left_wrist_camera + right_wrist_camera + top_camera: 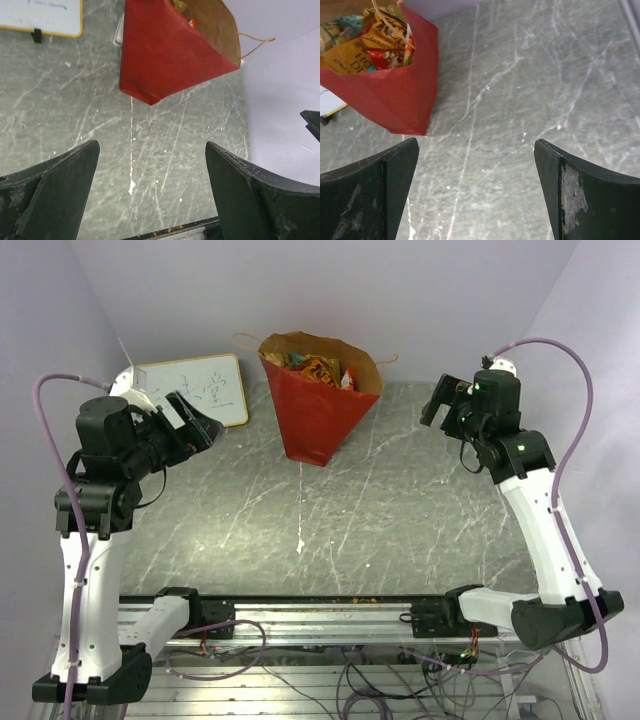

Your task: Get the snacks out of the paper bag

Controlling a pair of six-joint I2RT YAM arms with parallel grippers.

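Observation:
My open right gripper should continue to move in until my fingers close around the tan cord handle, which sticks out free from the bag's rim toward it.
The red paper bag stands upright at the back middle of the table, mouth open, tan cord handles at the rim. Orange and red snack packets fill its top. In the right wrist view the bag is at upper left with the packets showing inside. In the left wrist view the bag is at the top. My left gripper is open and empty, raised left of the bag. My right gripper is open and empty, raised right of the bag.
A small whiteboard with a yellow frame leans at the back left, close to my left gripper. Purple walls close the back and both sides. A metal rail runs along the table's near edge.

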